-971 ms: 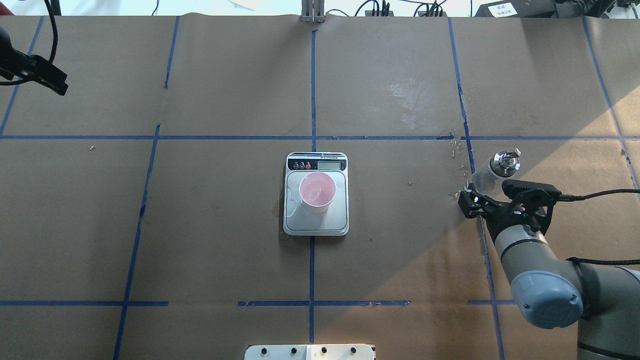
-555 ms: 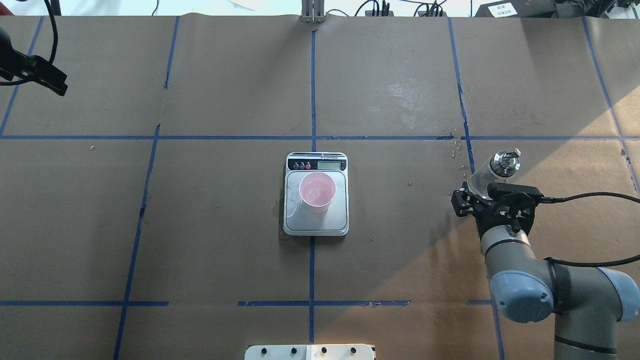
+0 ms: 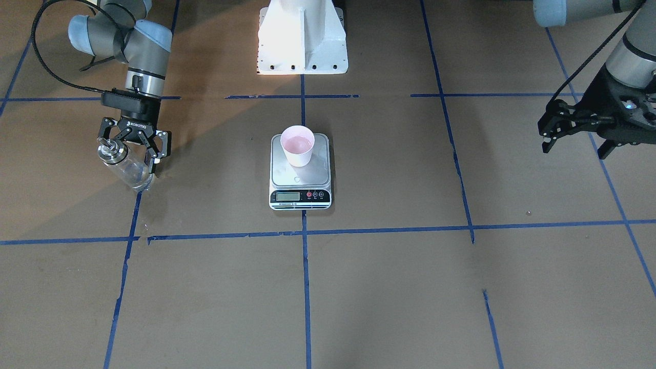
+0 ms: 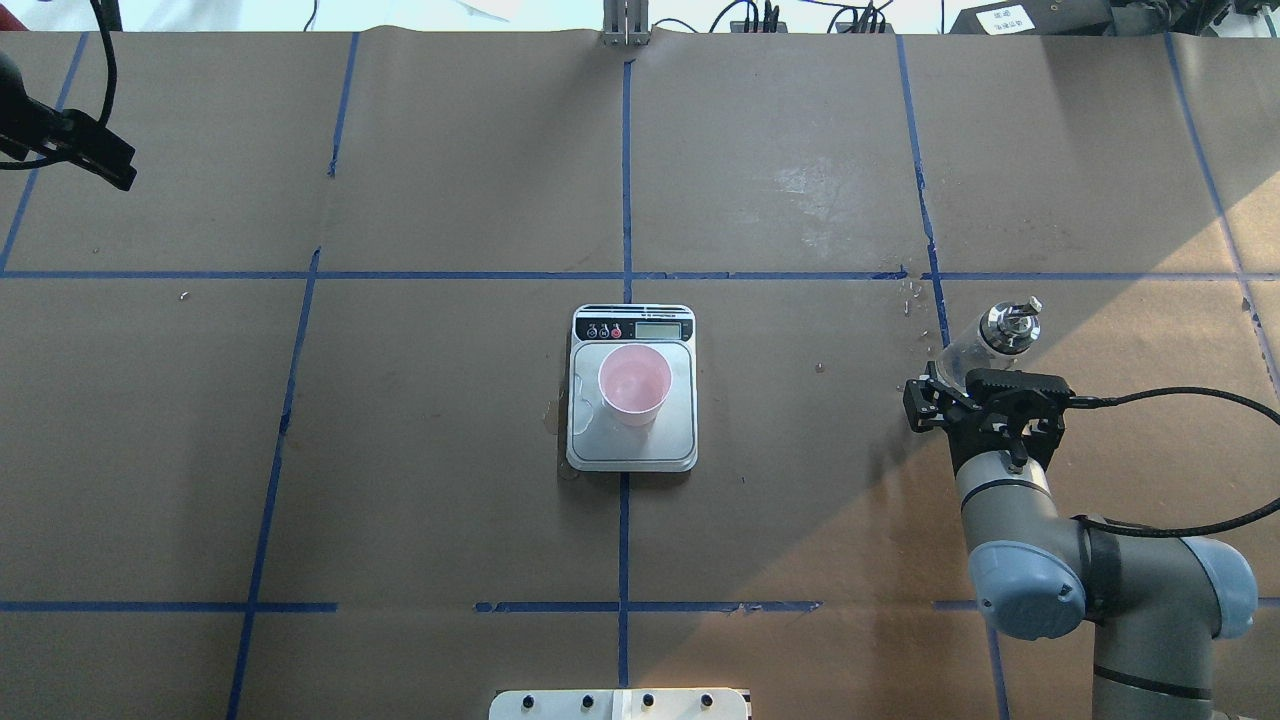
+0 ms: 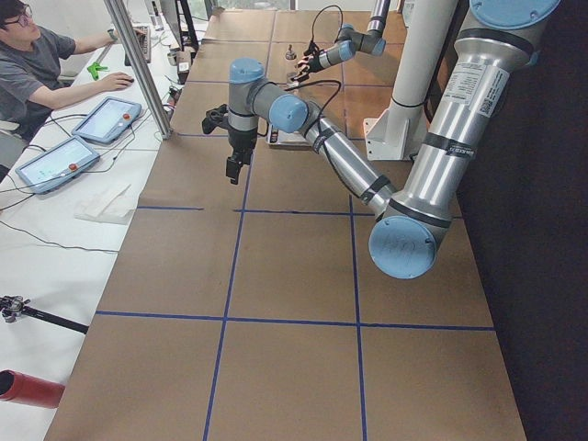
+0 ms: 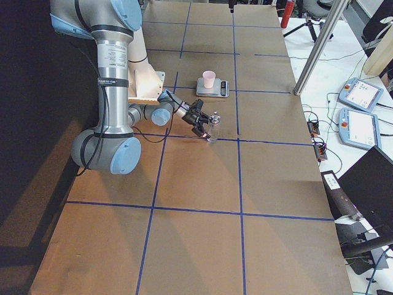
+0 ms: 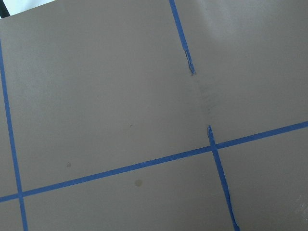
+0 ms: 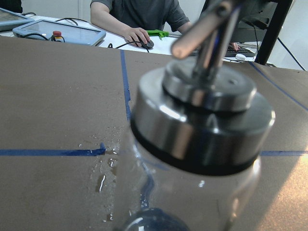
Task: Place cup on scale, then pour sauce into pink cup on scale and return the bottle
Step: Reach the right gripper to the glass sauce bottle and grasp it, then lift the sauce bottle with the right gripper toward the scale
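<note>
The flap on its spout (image 8: 199,34) should swing open by itself when I tip the clear bottle, because the flap hangs at a slant from a pivot pin (image 8: 222,9).
The pink cup (image 4: 634,383) stands upright on the scale (image 4: 632,440) at the table's middle; both also show in the front view, cup (image 3: 298,145) on scale (image 3: 300,177). The clear bottle (image 4: 1008,326) with its silver pourer cap stands on the table to the right, on a blue tape line. My right gripper (image 4: 985,392) is open just in front of it, fingers spread either side of its lower body (image 3: 130,171). The right wrist view shows the cap (image 8: 197,125) very close. My left gripper (image 3: 571,138) is open and empty, raised far off to the left (image 4: 75,155).
Small drops of liquid lie on the paper by the bottle (image 8: 103,182) and along the tape line (image 4: 912,298). The robot's white base (image 3: 302,46) stands at the near table edge. An operator (image 5: 37,64) sits at the far side with tablets (image 5: 106,118).
My right arm has swung, and its gripper has shifted left and back a little while the bottle stayed where it stands. The cup, the scale and the left arm have not moved.
</note>
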Robot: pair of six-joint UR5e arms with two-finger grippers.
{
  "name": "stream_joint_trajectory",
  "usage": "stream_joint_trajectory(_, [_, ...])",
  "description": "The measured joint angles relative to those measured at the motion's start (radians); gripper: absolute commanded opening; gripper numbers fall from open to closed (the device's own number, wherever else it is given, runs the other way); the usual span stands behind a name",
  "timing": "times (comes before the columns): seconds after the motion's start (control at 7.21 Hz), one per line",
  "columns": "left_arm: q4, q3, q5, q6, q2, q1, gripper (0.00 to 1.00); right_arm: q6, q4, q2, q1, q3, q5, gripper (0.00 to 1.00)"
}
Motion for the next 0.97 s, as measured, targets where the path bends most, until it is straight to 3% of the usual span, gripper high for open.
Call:
stream_joint_trajectory(0.14, [0.0,0.003,0.004,-0.001,-0.002,0.001,1.0,-0.001,0.0,0.003,0.006,-0.008,-0.013,0.98])
stream_joint_trajectory(0.28, [0.0,0.006,0.016,-0.004,-0.005,0.001,1.0,-0.002,0.0,0.013,0.012,-0.016,-0.022,0.73])
stream_joint_trajectory(0.42, [0.0,0.009,0.031,-0.007,-0.007,0.002,1.0,-0.002,-0.001,0.026,0.018,-0.021,-0.026,0.05])
stream_joint_trajectory(0.55, [0.0,0.01,0.038,-0.009,-0.007,0.002,1.0,-0.002,-0.001,0.034,0.025,-0.023,-0.027,0.0])
stream_joint_trajectory(0.97, [-0.001,0.009,0.041,-0.011,-0.009,0.004,1.0,-0.071,0.001,0.048,0.058,-0.006,-0.018,0.0])
